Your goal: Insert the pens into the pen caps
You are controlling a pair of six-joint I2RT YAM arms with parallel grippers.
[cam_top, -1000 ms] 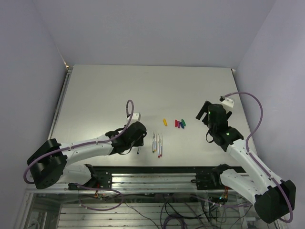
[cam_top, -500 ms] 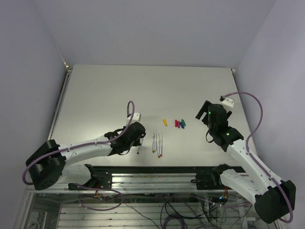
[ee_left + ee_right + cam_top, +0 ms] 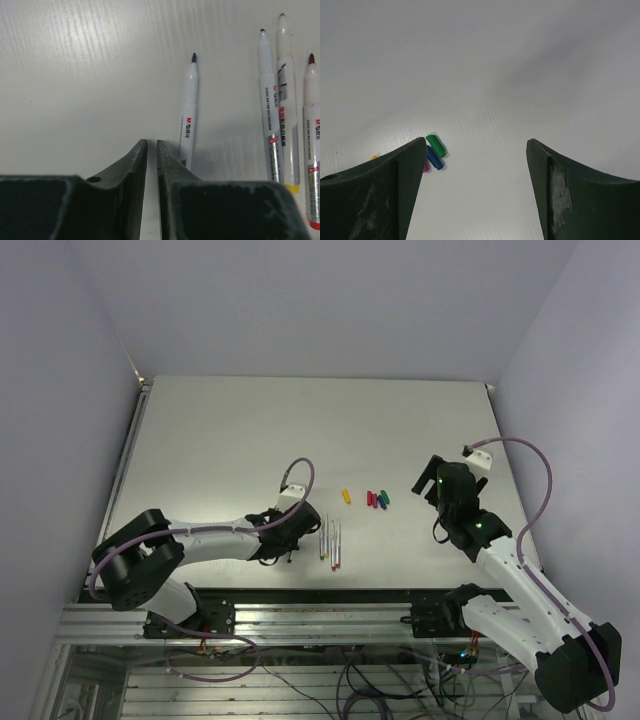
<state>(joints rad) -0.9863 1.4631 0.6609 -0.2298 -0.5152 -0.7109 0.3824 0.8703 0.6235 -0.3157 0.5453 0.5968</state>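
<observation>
The dark-tipped pen (image 3: 190,105) is outside the closed fingers of my left gripper. My left gripper should open, go over the pen's body (image 3: 186,142) and close on it.
Several whitish pens lie near the table's front edge. One dark-tipped pen (image 3: 187,122) lies alone, just right of my left gripper (image 3: 151,142). That gripper's jaws stand almost together with nothing between them, and the pen rests outside the right finger (image 3: 170,165). Four more pens (image 3: 267,100) lie side by side further right, also seen from above as pens (image 3: 330,540). The pen caps (image 3: 377,500), yellow, red, magenta, blue and green, sit in a short row behind them. My right gripper (image 3: 476,142) hangs open and empty, right of the green cap (image 3: 436,145) and blue cap (image 3: 434,158).
The grey table (image 3: 300,430) runs back to pale walls. Its front edge meets a metal frame (image 3: 320,615) carrying the arm bases. Purple cables loop above both wrists.
My left gripper's jaws have closed to a thin slit beside the lone pen without taking it. The left arm's elbow has swung right, toward the pens. The right arm has barely shifted.
</observation>
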